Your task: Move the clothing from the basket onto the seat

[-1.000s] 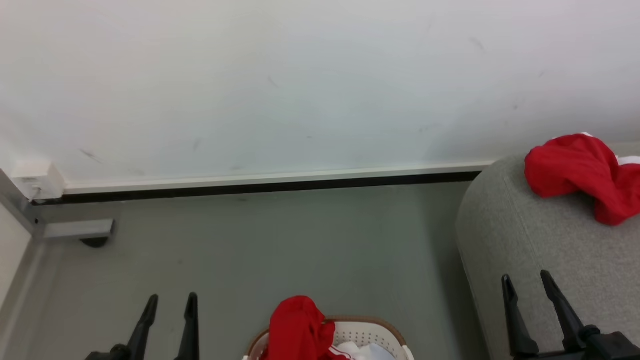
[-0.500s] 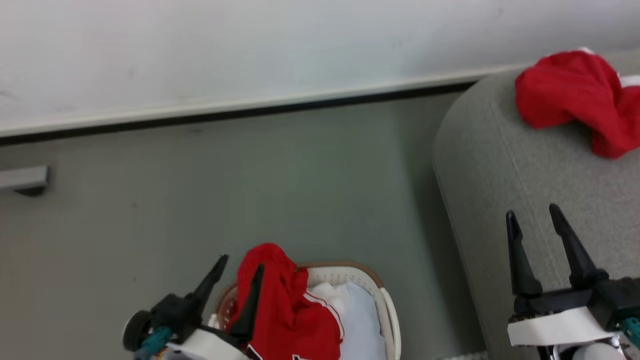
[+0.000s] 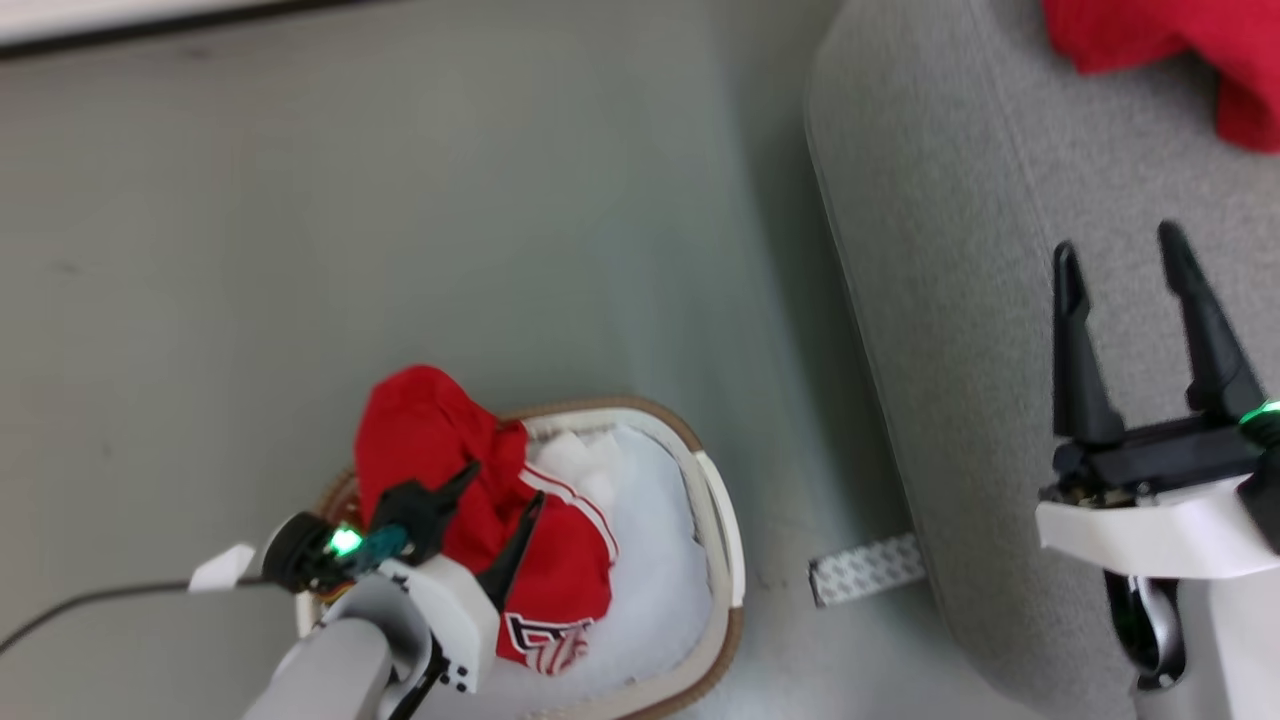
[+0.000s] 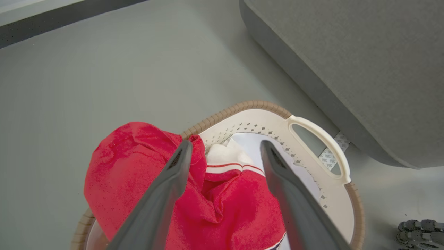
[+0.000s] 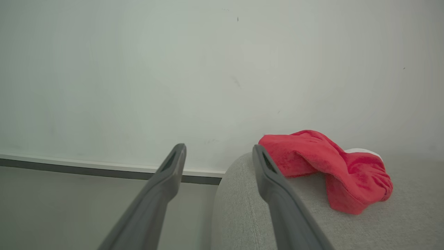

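The crumpled white cloth point(image 3: 585, 464) runs on from the striped edge point(image 3: 576, 500), so it should come up along with the red garment when the robot lifts that garment.
A red garment of the clothing point(image 3: 440, 470) lies bunched in the basket point(image 3: 722, 520) and hangs over its far-left rim; its white stripes and printed logo show. My left gripper point(image 3: 505, 482) hovers just above it, open, with one finger on each side of a red fold point(image 4: 222, 180). In the left wrist view the gripper point(image 4: 226, 143) holds nothing. Another red piece of clothing point(image 3: 1180, 50) lies on the grey seat point(image 3: 950, 250). My right gripper point(image 3: 1118, 240) is open and empty above the seat's left part, short of that garment point(image 5: 322, 163).
Smooth, pale white cloth lies point(image 3: 650, 540) in the basket's right half. A patterned tape strip point(image 3: 865, 570) lies on the grey floor between the basket and the seat. The dark baseboard point(image 3: 150, 20) runs along the far wall. A grey cable point(image 3: 100, 598) trails at lower left.
The head camera has tilted downward, so the whole picture has shifted. My left gripper has come in from the left over the basket's red clothing. Both grippers stay open.
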